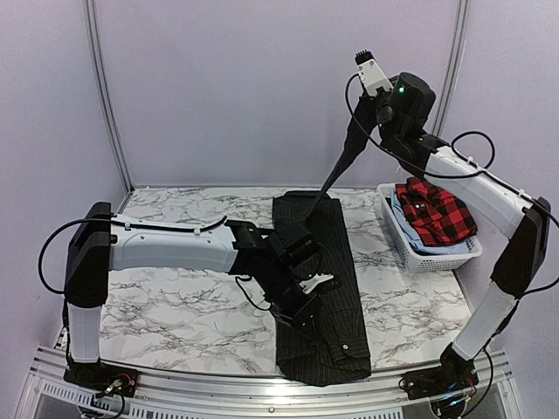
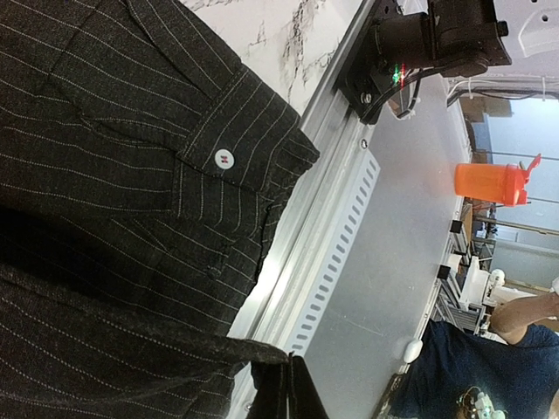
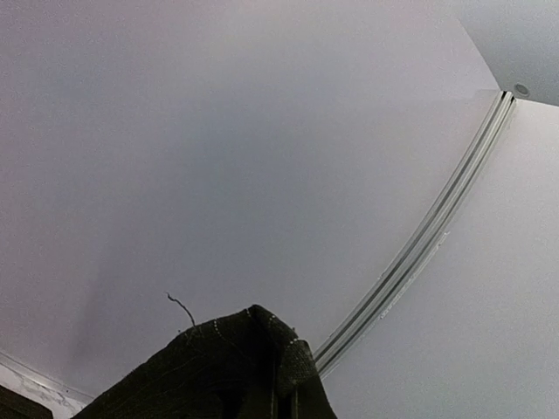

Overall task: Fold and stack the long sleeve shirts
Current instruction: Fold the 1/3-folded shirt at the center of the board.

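Note:
The held fold runs alongside the flat cuff, so the robot's left gripper goes on lowering the fold before it lets it go against the shirt's near end.
The black pinstriped shirt lies lengthwise on the marble table, its cuff at the near edge. My left gripper is low over the shirt's middle and shut on a fold of its cloth. My right gripper is raised high at the back, shut on a corner of the same shirt, which hangs taut down to the table. The red-and-black checked shirt lies in the white lattice basket at the right.
Pale blue cloth lies under the checked shirt in the basket. A metal rail runs along the table's near edge. Grey walls close the back and sides. An orange bottle stands off the table.

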You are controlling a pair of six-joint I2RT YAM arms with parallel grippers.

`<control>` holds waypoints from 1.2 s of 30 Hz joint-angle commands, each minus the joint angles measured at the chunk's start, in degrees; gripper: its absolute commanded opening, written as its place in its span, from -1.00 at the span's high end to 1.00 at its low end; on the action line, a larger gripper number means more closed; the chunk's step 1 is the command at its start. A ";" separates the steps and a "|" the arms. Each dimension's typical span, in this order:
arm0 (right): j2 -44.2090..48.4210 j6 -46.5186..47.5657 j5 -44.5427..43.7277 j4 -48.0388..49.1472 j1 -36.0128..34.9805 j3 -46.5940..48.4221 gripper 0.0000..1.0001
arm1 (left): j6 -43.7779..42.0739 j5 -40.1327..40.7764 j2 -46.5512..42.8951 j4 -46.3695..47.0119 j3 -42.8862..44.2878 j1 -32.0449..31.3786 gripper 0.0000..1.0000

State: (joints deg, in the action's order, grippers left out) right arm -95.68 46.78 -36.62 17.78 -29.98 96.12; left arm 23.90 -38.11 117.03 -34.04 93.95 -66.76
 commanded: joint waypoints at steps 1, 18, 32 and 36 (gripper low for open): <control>-0.25 0.24 -1.47 0.84 0.53 -0.48 1.00 | -1.37 -1.68 2.27 -1.20 1.71 -0.56 0.95; 2.46 -1.11 -3.12 1.73 1.35 -5.33 1.00 | -2.99 -3.50 8.93 -1.13 5.00 -0.56 0.93; 5.33 -4.42 -4.14 0.93 2.21 -11.25 1.00 | -6.08 -5.87 15.32 -0.25 7.20 -0.56 0.87; 5.92 -5.68 -3.88 0.11 2.20 -12.35 1.00 | -6.64 -7.06 17.26 0.67 6.74 -0.56 0.85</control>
State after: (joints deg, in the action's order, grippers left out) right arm -92.27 43.42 -39.79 17.93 -28.25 84.07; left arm 19.00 -42.70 131.76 -33.85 99.59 -66.83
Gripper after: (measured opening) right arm 0.002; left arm 0.065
